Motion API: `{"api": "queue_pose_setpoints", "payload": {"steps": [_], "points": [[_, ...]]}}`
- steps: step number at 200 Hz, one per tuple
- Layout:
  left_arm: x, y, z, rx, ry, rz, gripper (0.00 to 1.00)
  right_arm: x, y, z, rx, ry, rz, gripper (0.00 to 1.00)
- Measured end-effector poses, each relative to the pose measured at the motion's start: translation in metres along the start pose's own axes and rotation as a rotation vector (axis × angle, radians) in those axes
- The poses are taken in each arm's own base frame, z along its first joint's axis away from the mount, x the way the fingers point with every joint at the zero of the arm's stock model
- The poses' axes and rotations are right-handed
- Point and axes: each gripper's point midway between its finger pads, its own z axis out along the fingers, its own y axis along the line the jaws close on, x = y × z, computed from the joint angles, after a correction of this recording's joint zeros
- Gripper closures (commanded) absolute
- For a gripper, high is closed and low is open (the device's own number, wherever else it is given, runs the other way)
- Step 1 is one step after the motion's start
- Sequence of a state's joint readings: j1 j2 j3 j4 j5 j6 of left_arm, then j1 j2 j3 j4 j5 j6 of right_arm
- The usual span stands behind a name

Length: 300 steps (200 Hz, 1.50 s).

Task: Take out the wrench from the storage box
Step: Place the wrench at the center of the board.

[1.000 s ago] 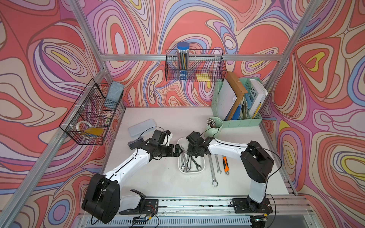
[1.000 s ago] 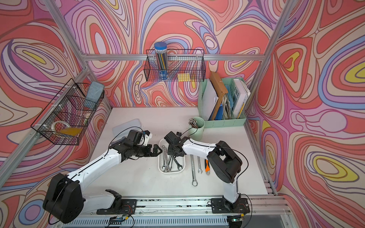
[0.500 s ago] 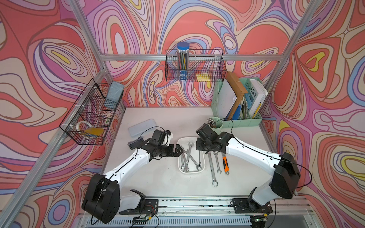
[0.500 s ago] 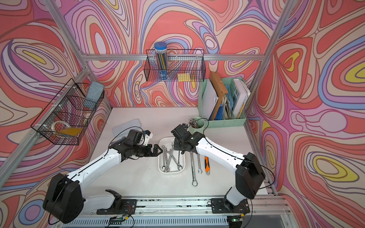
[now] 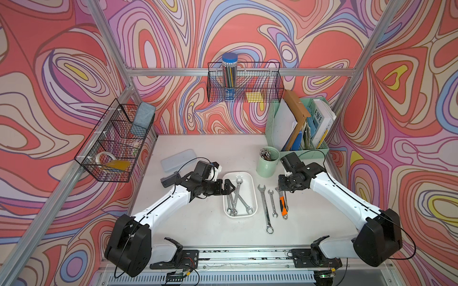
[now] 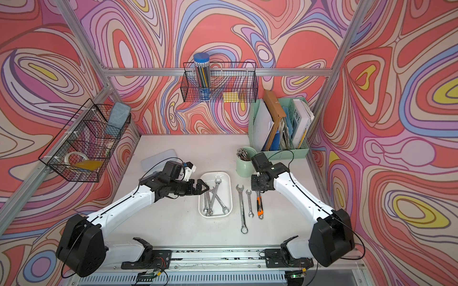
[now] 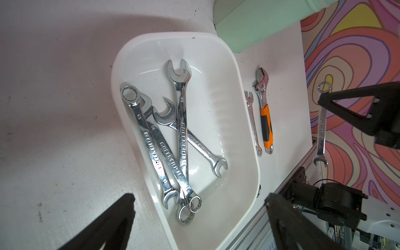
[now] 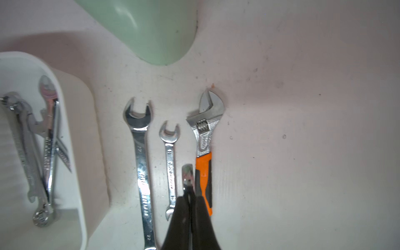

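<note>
The held wrench [image 7: 321,133] is parallel to the adjustable wrench, so my right gripper keeps going to the clear tabletop [image 5: 298,204] beyond and lets go once the held wrench touches down.
The white storage box [image 5: 254,195] [image 6: 231,195] [image 7: 118,71] [image 8: 73,121] lies mid-table in both top views with several chrome wrenches [image 5: 236,198] [image 7: 183,129] crossed inside. My left gripper [image 5: 230,187] [image 6: 204,187] [image 7: 200,203] stands open at the box's left rim, nothing between its fingers. To the right of the box, my right gripper [image 5: 282,192] [image 6: 257,192] [image 8: 190,194] is shut on a wrench [image 7: 322,125] [image 8: 187,173]. It hangs above the tools laid on the table. One end sticks out past the fingertips.
Right of the box lie a long wrench [image 5: 265,210], a short wrench [image 5: 273,204] and an orange-handled adjustable wrench [image 5: 283,208]. A mint cup [image 5: 267,163] and file organizer [image 5: 297,128] stand behind. A translucent case [image 5: 178,159] lies back left. Wire baskets hang on the walls.
My right arm has swung out from over the storage box to the right with the wrench in its shut gripper. The left arm has moved slightly right, towards the box, its gripper open.
</note>
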State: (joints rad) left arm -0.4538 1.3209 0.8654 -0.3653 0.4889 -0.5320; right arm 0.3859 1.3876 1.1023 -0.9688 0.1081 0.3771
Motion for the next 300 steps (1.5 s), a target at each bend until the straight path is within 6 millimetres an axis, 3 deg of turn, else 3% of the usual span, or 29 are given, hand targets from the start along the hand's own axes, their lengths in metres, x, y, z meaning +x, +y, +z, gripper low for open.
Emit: {"api": "queue_pose_setpoints", "payload": {"steps": [77, 147, 275, 300], "points": [[-0.005, -0.004, 0.001, 0.004, -0.002, -0.001, 0.01, 0.003, -0.045, 0.047, 0.105, 0.130, -0.055, 1.00], [-0.003, 0.000, 0.006, -0.008, 0.013, -0.013, 0.01, 0.016, -0.049, 0.085, 0.139, 0.265, -0.077, 1.00], [0.000, 0.008, 0.015, -0.033, 0.040, -0.028, 0.01, 0.012, -0.061, 0.104, 0.212, 0.318, -0.133, 1.00], [-0.003, 0.006, 0.014, -0.030, 0.034, -0.023, 0.01, 0.011, -0.062, 0.105, 0.217, 0.323, -0.143, 0.96]]}}
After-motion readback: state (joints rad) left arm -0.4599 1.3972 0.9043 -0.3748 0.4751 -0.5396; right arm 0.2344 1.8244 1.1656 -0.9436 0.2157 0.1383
